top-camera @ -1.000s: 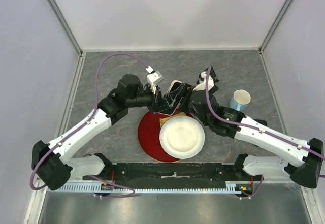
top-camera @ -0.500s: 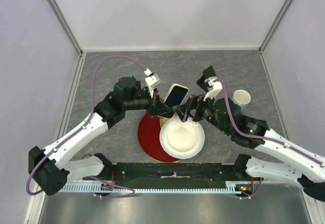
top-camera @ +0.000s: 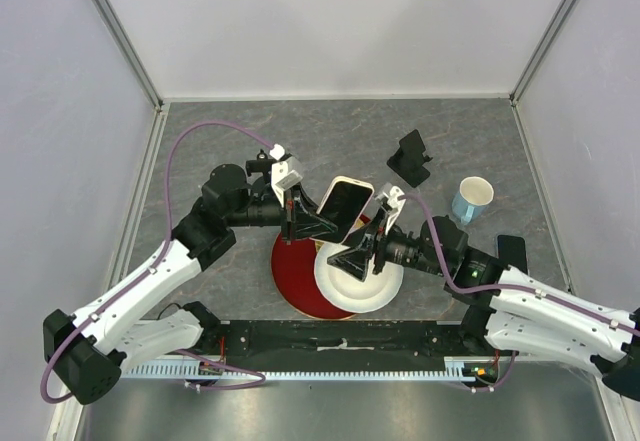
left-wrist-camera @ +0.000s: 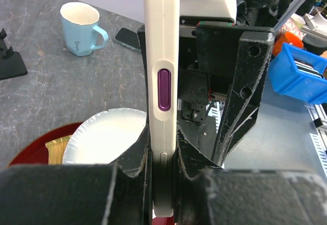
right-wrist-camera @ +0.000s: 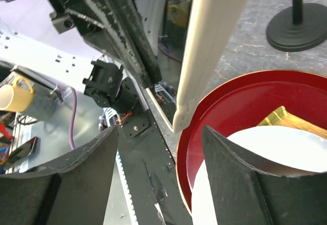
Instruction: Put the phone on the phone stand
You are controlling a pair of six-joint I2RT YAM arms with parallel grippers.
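The phone's long side (left-wrist-camera: 163,88) has my left gripper on it, so my right gripper should hold and turn the phone (top-camera: 346,203) to let my left gripper take its short end.
The phone (top-camera: 345,208), black screen with a pale rim, is held up above the red plate (top-camera: 291,267) by my left gripper (top-camera: 318,223), which is shut on its long side. In the left wrist view the phone's pale edge (left-wrist-camera: 161,82) stands upright between the jaws. My right gripper (top-camera: 352,260) is open and empty, just right of the phone over the white paper plate (top-camera: 340,283). In the right wrist view the phone's edge (right-wrist-camera: 209,46) hangs ahead of the open fingers. The black phone stand (top-camera: 411,158) sits at the back right, apart from both grippers.
A light blue mug (top-camera: 471,199) stands right of the stand and shows in the left wrist view (left-wrist-camera: 82,27). A yellow item (right-wrist-camera: 283,118) lies on the red plate beside the white plate. A dark flat object (top-camera: 508,251) lies at the far right.
My left gripper has lifted the phone and drawn it back toward the near side. My right gripper has pulled back over the white plate, uncovering the stand.
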